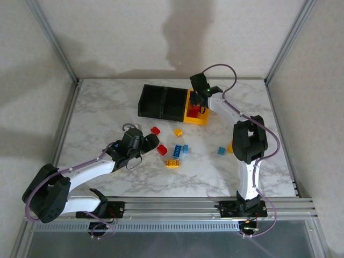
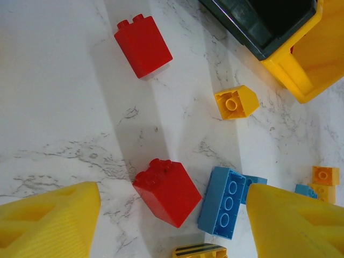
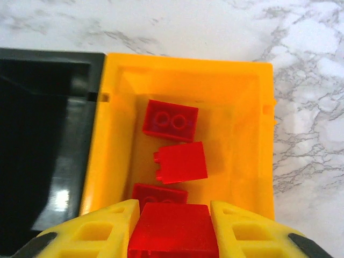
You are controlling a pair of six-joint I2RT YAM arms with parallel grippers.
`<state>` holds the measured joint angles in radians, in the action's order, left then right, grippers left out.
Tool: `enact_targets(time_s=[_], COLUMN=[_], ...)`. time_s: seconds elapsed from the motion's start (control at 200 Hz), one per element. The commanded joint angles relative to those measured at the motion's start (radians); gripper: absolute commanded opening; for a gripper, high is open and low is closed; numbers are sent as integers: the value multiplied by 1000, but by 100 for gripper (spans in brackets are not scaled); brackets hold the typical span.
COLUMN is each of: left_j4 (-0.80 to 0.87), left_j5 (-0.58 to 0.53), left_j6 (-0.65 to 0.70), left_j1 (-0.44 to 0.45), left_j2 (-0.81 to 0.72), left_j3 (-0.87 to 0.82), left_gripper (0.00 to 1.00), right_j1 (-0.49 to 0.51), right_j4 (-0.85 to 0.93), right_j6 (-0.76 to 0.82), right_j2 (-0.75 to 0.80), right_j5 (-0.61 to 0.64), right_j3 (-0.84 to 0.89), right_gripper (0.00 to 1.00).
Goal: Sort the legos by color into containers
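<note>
The held red lego (image 3: 173, 228) is hanging over the yellow container of red legos, so my right gripper should keep lowering it until it is near the container's bottom (image 3: 219, 183), then let go.
My right gripper (image 3: 173, 215) is shut on a red lego (image 3: 173, 234) and holds it over the near end of the yellow container (image 3: 110, 134). Three red legos (image 3: 171, 120) lie inside that container. In the top view this gripper (image 1: 200, 105) hangs above the yellow container (image 1: 207, 119), which stands to the right of the two black containers (image 1: 161, 101). My left gripper (image 2: 173, 199) stands open above the table, with a loose red lego (image 2: 167, 191) lying between its fingers (image 2: 48, 220) and untouched. A blue lego (image 2: 226, 208) lies close to the right finger.
More loose legos lie mid-table: a red one (image 1: 155, 130), yellow ones (image 1: 178, 132) (image 1: 172, 163) (image 1: 230, 146) and blue ones (image 1: 177, 150) (image 1: 221, 151). Metal frame rails border the marble table (image 1: 107, 107). The black container (image 3: 43, 140) next to the yellow one looks empty.
</note>
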<state>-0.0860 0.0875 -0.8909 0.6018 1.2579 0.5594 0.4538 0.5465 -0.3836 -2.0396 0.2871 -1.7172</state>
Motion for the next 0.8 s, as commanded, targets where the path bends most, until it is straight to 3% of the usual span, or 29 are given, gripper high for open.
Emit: enact_targets(time_s=[0.0,0.551,0.796], left_j4=[-3,8,11], left_j5=[8,-9,-14], left_j6=[15,15,12], left_j1=[10,9,10], left_j2=[2,17,15], left_j3=[27,30,29], left_gripper=[72,72,72], right_j1=[-6,-10,-10], right_j4=[36,17,20], right_j6=[15,20,19], right_j2=[-30,-80,-74], right_j5=[52,81,84], right_j3=[-15,25,21], right_gripper=[26,32,47])
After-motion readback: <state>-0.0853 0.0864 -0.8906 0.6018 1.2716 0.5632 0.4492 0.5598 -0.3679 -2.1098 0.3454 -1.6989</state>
